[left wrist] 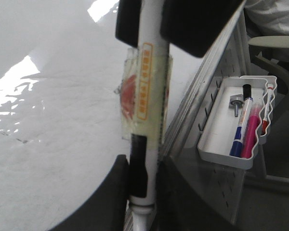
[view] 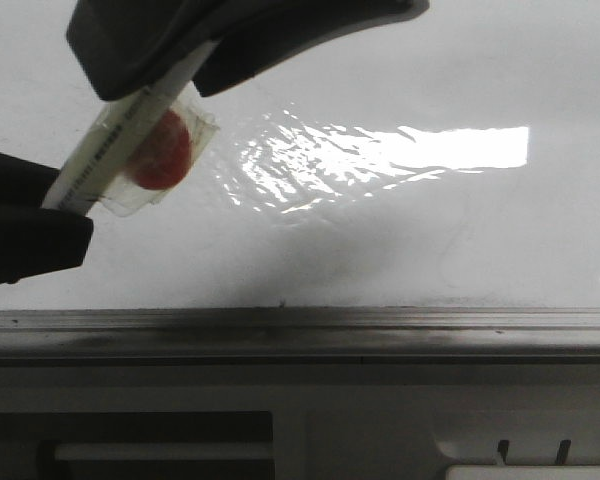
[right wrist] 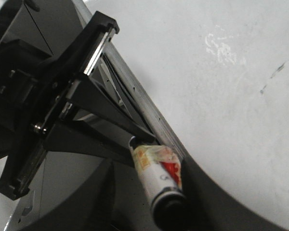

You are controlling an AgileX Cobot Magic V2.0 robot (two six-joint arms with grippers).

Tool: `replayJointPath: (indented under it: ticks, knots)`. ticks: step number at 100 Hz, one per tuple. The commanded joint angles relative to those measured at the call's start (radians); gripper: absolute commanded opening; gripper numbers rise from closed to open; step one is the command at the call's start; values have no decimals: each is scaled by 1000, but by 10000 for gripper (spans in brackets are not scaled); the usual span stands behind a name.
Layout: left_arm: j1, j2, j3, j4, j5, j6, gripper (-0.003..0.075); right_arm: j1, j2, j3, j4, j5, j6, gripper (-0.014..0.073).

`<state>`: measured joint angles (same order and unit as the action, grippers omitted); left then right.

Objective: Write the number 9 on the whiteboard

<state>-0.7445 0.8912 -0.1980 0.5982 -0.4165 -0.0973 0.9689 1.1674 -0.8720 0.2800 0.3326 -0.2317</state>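
My left gripper is closed around the marker's lower end [view: 68, 192]. It should open and move away before my right gripper brings the marker's tip to the whiteboard [view: 220, 195].
The whiteboard [view: 430, 230] is glossy white with a bright glare patch; it also shows in the left wrist view [left wrist: 53, 86] and the right wrist view [right wrist: 221, 106]. I see no black number 9 on it, only faint grey dashed smudges. A white marker [view: 120, 160] wrapped in clear tape with a red patch is held in front of the board. My left gripper [view: 60, 205] is shut on its lower end [left wrist: 145, 187]. My right gripper [view: 195, 70] is open around the other, black-capped end [right wrist: 156, 185].
A grey metal tray rail [view: 380, 330] runs along the board's lower edge. A white side tray [left wrist: 216, 144] hangs beside the board and holds several markers [left wrist: 243, 125] and a small metal part.
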Motion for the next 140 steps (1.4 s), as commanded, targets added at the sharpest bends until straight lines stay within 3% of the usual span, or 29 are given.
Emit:
replayJointPath:
  ticks: [1, 14, 25, 39, 55, 71, 92, 104, 122, 140]
  knots:
    - [-8, -9, -27, -18, -83, -6, -20, -2, -16, -36, 20, -62, -11, 202]
    - [-8, -9, -27, -20, -83, -6, -9, -2, -16, -36, 20, -58, -11, 32]
    - [-8, -9, -27, -27, -83, -6, 112, -2, -16, -36, 20, -56, -11, -77]
    - [-8, -9, -27, -32, -107, -6, 255, -2, -16, -36, 20, -56, -11, -76]
    - [-8, -22, -27, -84, -126, -6, 253, -3, -18, -36, 20, -56, -11, -76]
    - [-8, -95, -27, -257, -123, -4, 253, -13, -34, -36, 20, -56, -11, -76]
    - [-1, -244, -27, -495, -99, 45, 253, -113, -125, -39, 22, -56, 27, -73]
    - [14, -288, -27, -528, -52, 77, 253, -198, -151, -75, 22, -19, 111, -64]
    - [15, -291, -27, -530, -45, 77, 253, -300, -120, -164, 20, 85, 111, -64]
    - [15, -291, -27, -530, -43, 77, 253, -357, -66, -216, 12, 102, 111, -64]
